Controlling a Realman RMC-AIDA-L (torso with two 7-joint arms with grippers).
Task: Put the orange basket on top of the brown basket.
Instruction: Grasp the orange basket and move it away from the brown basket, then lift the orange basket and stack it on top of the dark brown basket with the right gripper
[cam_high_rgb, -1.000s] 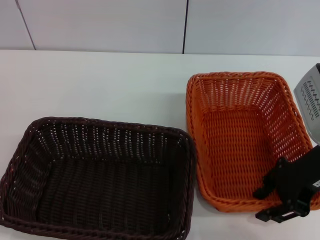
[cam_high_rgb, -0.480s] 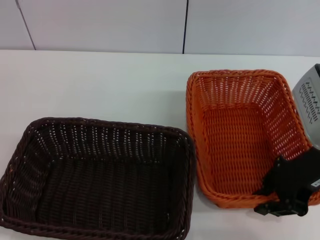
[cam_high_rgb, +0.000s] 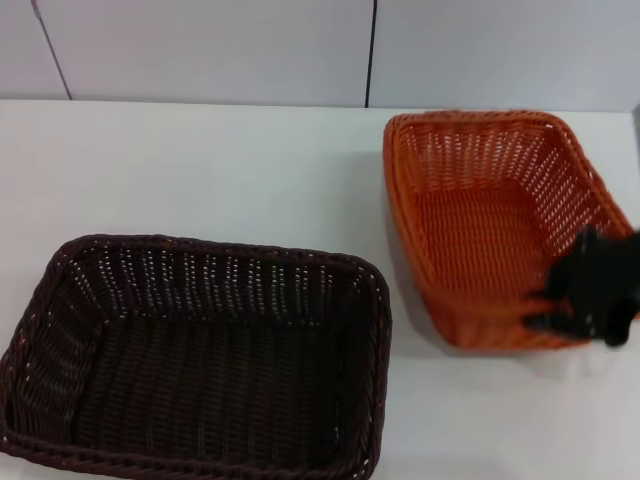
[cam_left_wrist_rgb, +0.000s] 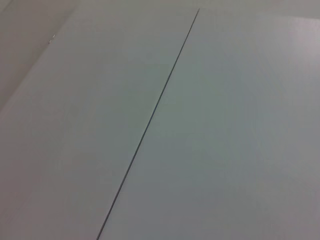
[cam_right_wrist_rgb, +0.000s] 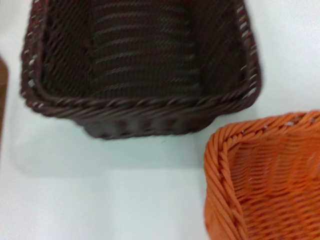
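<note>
I should now swing across until the baskets sit one inside the other, because my right gripper holds the orange basket (cam_high_rgb: 490, 312) by its rim and the brown basket's opening (cam_high_rgb: 205, 365) is clear.
The orange basket (cam_high_rgb: 480, 220) is at the right in the head view, tilted and lifted off the white table, with a shadow beneath it. My right gripper (cam_high_rgb: 572, 308) is shut on its near right rim corner and looks blurred. The brown basket (cam_high_rgb: 200, 350) rests flat on the table at the front left, apart from the orange one. The right wrist view shows the brown basket (cam_right_wrist_rgb: 140, 60) and one corner of the orange basket (cam_right_wrist_rgb: 270, 180) with a strip of table between them. My left gripper is out of view.
The white table (cam_high_rgb: 220, 170) reaches back to a pale panelled wall (cam_high_rgb: 200, 50). The left wrist view shows only a pale panel with a thin dark seam (cam_left_wrist_rgb: 150, 120).
The orange basket has risen off the table and shifted away and to the right, tilting with my right gripper on its corner. The brown basket has not moved.
</note>
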